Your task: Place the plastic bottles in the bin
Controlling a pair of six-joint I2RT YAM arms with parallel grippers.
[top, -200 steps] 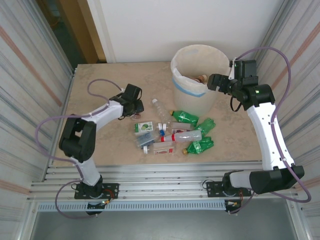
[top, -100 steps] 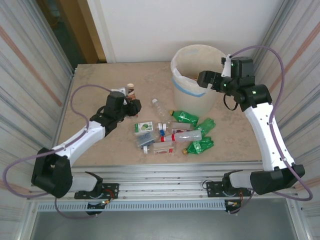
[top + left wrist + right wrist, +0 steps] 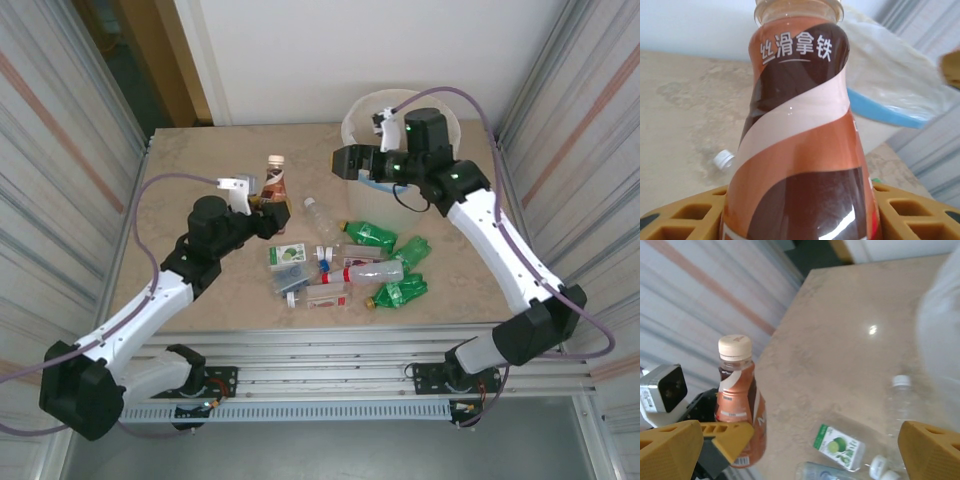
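Note:
My right gripper will bring the brown latte bottle [image 3: 274,188] along in one piece when it carries the bottle by the top, because the cream cap [image 3: 276,160] sits straight and closed on the bottle's neck.
My left gripper [image 3: 270,206] is shut on a brown latte bottle [image 3: 275,178] with a cream cap, held upright above the table's left-centre. In the left wrist view the bottle [image 3: 799,125] stands between my yellow fingers [image 3: 670,226]. The cream-white bin [image 3: 452,122] with its blue tape band [image 3: 377,186] stands at the back right, partly behind my right arm. My right gripper [image 3: 341,160] hangs open left of the bin, facing the held bottle [image 3: 736,405]. Clear [image 3: 318,216] and crushed green bottles [image 3: 372,235] lie on the table.
A heap of litter lies mid-table: a lime-labelled pack [image 3: 289,255], a clear bottle with a red cap [image 3: 372,272], green bottles [image 3: 399,292] and more clear plastic bottles [image 3: 325,296]. Corrugated walls close in both sides. The back-left tabletop [image 3: 200,150] is bare.
My left arm has lifted the brown bottle from the table and stood it upright. My right gripper has swung left from the bin's right side to its left front.

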